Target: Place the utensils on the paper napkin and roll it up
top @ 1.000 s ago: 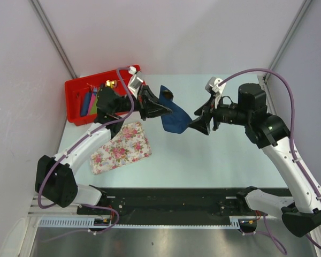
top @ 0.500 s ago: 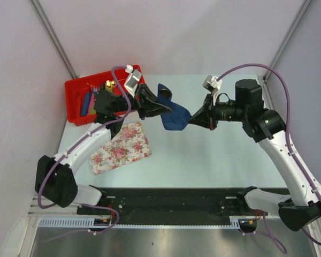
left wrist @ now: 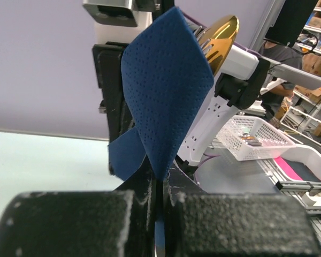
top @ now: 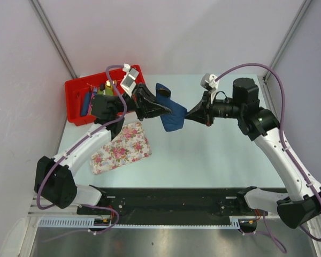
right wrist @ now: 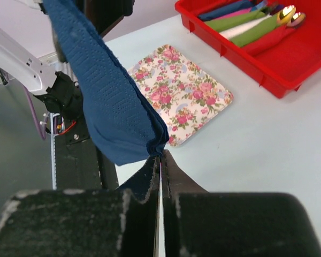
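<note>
My right gripper's finger ends pinch just the napkin's corner point(right wrist: 159, 143). Next, I open them, reach farther in and close across the napkin's lower part point(top: 173, 120) near my left gripper.
The navy paper napkin point(top: 171, 115) hangs bunched in the air above the table, stretched between both grippers. My left gripper point(top: 159, 111) is shut on its left end; in the left wrist view the sheet point(left wrist: 166, 91) rises out of the closed jaws of that gripper point(left wrist: 160, 184). A gold utensil head point(left wrist: 220, 36) pokes out behind the napkin's top edge. My right gripper point(top: 188, 115) is shut on the napkin's right corner, and the right wrist view shows the folded cloth point(right wrist: 112, 107) pinched at the tips of that gripper point(right wrist: 160, 157). Other utensils show in the red bin.
A red bin point(top: 75, 85) at the back left holds several coloured rolls point(top: 91, 99) with gold tips, also seen in the right wrist view point(right wrist: 241, 24). A pink-flowered cloth point(top: 120, 147) lies flat on the table below the left arm. The arm bases line the near edge.
The right gripper moved left to the napkin's free corner and shut on it. The left gripper kept its hold and shifted slightly up and left.
</note>
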